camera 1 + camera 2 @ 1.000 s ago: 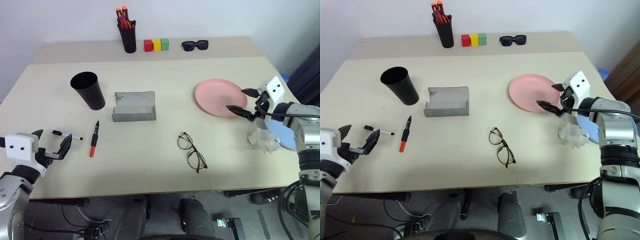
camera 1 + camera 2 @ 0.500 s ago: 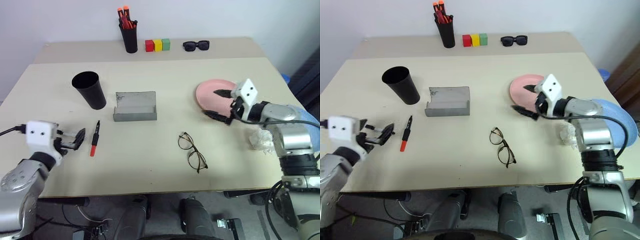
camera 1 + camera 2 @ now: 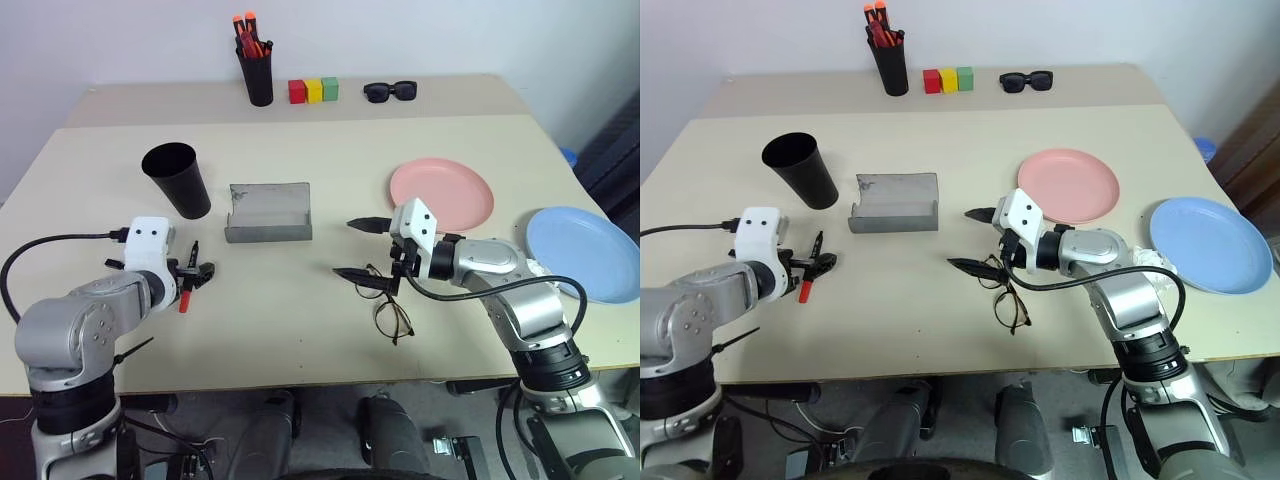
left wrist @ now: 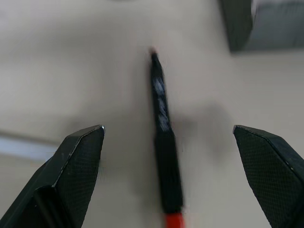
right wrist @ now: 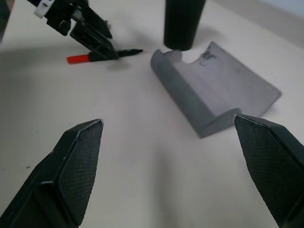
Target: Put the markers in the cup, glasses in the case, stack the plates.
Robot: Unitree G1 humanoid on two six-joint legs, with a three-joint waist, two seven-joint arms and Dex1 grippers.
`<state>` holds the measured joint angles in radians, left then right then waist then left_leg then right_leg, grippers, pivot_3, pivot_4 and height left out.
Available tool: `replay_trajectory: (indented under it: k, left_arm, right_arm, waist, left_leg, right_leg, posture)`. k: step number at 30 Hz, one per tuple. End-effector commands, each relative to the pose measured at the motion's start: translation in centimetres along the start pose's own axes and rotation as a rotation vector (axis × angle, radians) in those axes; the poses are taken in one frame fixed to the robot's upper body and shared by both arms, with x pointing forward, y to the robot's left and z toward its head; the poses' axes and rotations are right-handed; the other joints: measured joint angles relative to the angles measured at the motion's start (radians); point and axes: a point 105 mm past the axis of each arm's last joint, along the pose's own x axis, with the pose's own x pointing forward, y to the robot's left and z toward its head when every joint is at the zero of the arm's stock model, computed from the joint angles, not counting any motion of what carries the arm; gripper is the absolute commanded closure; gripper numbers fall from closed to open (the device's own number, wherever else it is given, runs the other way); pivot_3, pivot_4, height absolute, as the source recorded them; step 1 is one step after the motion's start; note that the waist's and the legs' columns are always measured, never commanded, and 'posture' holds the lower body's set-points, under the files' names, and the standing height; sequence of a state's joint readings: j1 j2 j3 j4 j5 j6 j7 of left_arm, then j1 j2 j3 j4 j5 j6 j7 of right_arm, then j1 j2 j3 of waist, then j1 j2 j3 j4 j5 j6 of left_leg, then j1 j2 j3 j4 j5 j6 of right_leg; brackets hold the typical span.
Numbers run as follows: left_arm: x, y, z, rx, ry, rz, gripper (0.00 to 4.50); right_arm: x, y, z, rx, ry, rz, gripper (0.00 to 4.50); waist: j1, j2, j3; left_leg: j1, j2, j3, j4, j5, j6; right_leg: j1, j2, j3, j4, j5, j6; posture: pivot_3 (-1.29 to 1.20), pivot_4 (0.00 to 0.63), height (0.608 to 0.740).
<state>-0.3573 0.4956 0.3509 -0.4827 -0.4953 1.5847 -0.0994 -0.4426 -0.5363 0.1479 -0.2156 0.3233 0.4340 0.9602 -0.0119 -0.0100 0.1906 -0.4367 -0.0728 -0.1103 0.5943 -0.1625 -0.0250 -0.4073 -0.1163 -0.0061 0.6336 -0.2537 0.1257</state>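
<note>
The black marker is long for the black cup [image 3: 180, 183], so the marker's end will stick out above the cup's rim when I lower it in.
My left gripper [image 3: 192, 272] is open and tipped down over the black marker with the red end [image 4: 162, 118], a finger on either side of its barrel. The white marker is hidden behind that hand. My right gripper [image 3: 358, 248] points left and is open, hovering just above the far end of the wire-framed glasses [image 3: 393, 320]. The grey case [image 3: 268, 212] lies open at the table's middle, with the black cup [image 3: 177, 178] to its left. On the right, the pink plate [image 3: 442, 194] and the blue plate [image 3: 582, 252] lie side by side, apart.
At the back of the table stand a black pen holder [image 3: 259, 70] with orange-capped markers, three coloured blocks [image 3: 314, 90] and black sunglasses [image 3: 390, 91]. The blue plate reaches past the table's right edge.
My left gripper has moved right and forward, tipping down over the black marker. My right gripper swept left from the pink plate to above the glasses, uncovering the blue plate.
</note>
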Motion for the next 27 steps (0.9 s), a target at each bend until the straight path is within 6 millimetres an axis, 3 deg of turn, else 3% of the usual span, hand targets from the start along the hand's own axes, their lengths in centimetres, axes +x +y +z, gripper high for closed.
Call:
replay_trajectory:
  k: [1, 6, 7, 10, 16, 20, 25, 27]
  left_arm:
    - [-0.2, 0.2, 0.0, -0.018, 0.017, -0.006, 0.04]
    - [0.1, 0.8, -1.1, -0.043, 0.073, -0.005, 0.04]
    - [0.2, 0.9, -1.3, -0.048, 0.085, -0.01, 0.27]
    - [0.3, 0.8, -1.8, -0.055, 0.111, -0.02, 1.34]
    - [0.4, 0.6, -2.0, -0.049, 0.131, -0.01, 4.42]
    - [-0.2, 1.0, -0.9, -0.091, 0.053, 0.024, 4.47]
    - [-3.2, 2.0, 2.9, 0.028, -0.267, 0.069, 4.47]
    - [-4.6, 1.2, 3.6, 0.053, -0.348, -0.034, 4.47]
  right_arm:
    - [-0.4, 1.3, 1.1, -0.034, -0.015, 0.078, 0.0]
    - [-0.2, 1.4, 0.9, -0.032, -0.013, 0.079, 0.0]
    - [-0.1, 1.4, 0.9, -0.032, -0.014, 0.078, 0.0]
    - [0.0, 1.6, 1.0, -0.03, -0.019, 0.079, 0.0]
    - [0.1, 1.8, 1.1, -0.029, -0.022, 0.084, 0.0]
    - [0.2, 1.7, 1.2, -0.034, -0.029, 0.084, 0.0]
    - [0.5, 1.5, 1.4, -0.036, -0.04, 0.078, 0.0]
    - [0.7, 1.5, 1.5, -0.039, -0.045, 0.084, 0.0]
  waist:
    - [-0.001, 0.0, 0.0]
    - [-0.002, 0.0, 0.0]
    - [-0.002, 0.0, 0.0]
    - [-0.001, 0.0, 0.0]
    - [0.003, 0.0, -0.001]
    - [0.002, 0.0, -0.001]
    - [-0.002, -0.001, 0.0]
    - [-0.002, -0.001, 0.0]
  left_leg:
    - [0.0, 0.0, 0.0, 0.0, 0.0, 0.0]
    - [0.0, 0.001, 0.0, 0.0, 0.0, -0.001]
    - [0.001, 0.001, 0.0, 0.0, 0.0, -0.001]
    - [0.001, 0.001, 0.0, 0.0, 0.0, -0.001]
    - [0.001, 0.0, 0.0, 0.0, 0.0, -0.001]
    - [0.001, 0.0, 0.0, 0.0, 0.0, -0.001]
    - [0.001, 0.0, 0.001, -0.001, 0.0, -0.001]
    - [0.001, 0.001, 0.001, -0.001, 0.0, -0.001]
  right_leg:
    - [0.0, 0.0, 0.0, 0.0, 0.0, 0.0]
    - [0.0, 0.0, 0.0, 0.0, 0.0, 0.0]
    - [0.0, 0.0, 0.0, 0.0, 0.0, 0.0]
    - [0.0, 0.0, 0.0, 0.0, 0.0, 0.0]
    - [0.0, -0.001, 0.001, 0.0, 0.0, 0.0]
    - [0.0, -0.002, 0.001, 0.0, 0.0, 0.0]
    - [0.0, -0.001, 0.001, 0.0, 0.0, -0.001]
    - [-0.001, -0.001, 0.001, 0.0, -0.001, -0.004]
  posture:
    - [0.0, 0.15, 0.74]
    - [0.0, 0.15, 0.74]
    - [0.0, 0.15, 0.74]
    - [0.0, 0.15, 0.74]
    - [0.0, 0.15, 0.74]
    - [0.0, 0.15, 0.74]
    - [0.0, 0.15, 0.74]
    - [0.0, 0.15, 0.74]
